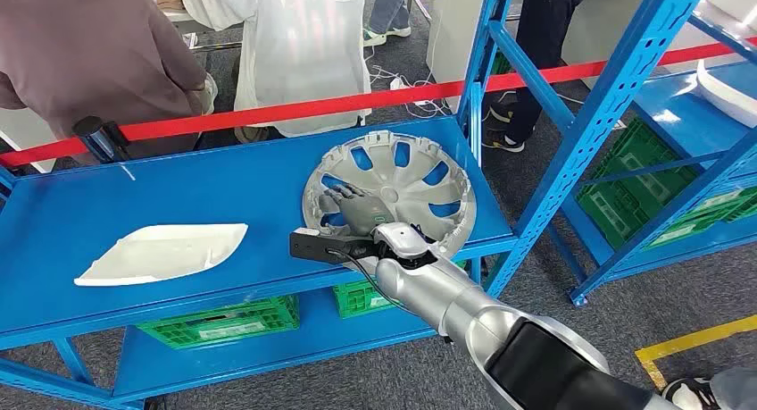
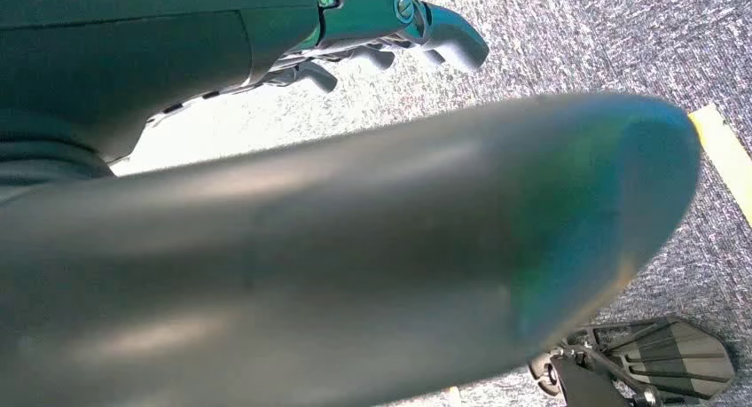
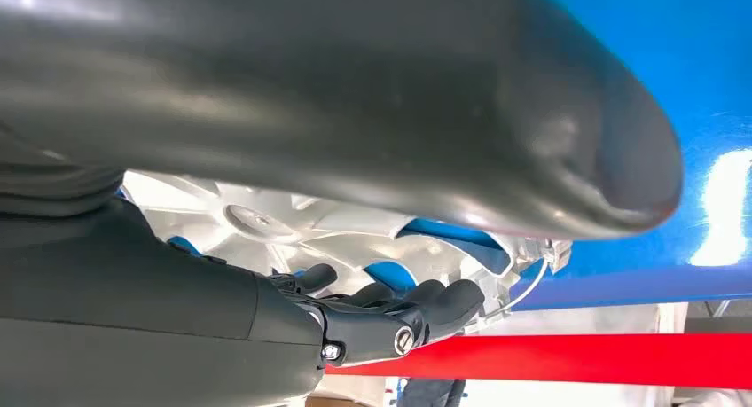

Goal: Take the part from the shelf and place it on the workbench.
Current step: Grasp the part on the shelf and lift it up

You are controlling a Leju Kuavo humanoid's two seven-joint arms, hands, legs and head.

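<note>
A thin wire (image 3: pixel 533 287) goes between the clips along the wheel cover's rim. It will come with the silver wheel cover (image 1: pixel 390 196) when I lift the cover.
A silver wheel cover (image 1: pixel 420 173) with blue showing through its openings lies on the blue shelf (image 1: pixel 178 187) near its right end. My right hand (image 1: pixel 357 209) reaches over the near rim and hovers above the cover, fingers spread toward the left rim. The right wrist view has the dark fingers (image 3: pixel 417 305) stretched along the wheel cover's spokes (image 3: pixel 266 225), the thumb apart from them and nothing clasped. My left hand (image 2: pixel 355 247) hangs over grey carpet, its fingers (image 2: pixel 399 17) loosely extended and holding nothing.
A white curved panel (image 1: pixel 161 252) lies on the shelf's left part. Blue uprights (image 1: pixel 486 62) stand just right of the cover. Red barrier tape (image 1: pixel 268 112) and several people stand behind. Green crates (image 1: pixel 223 321) sit below. A second blue shelf (image 1: pixel 696 115) stands at the right.
</note>
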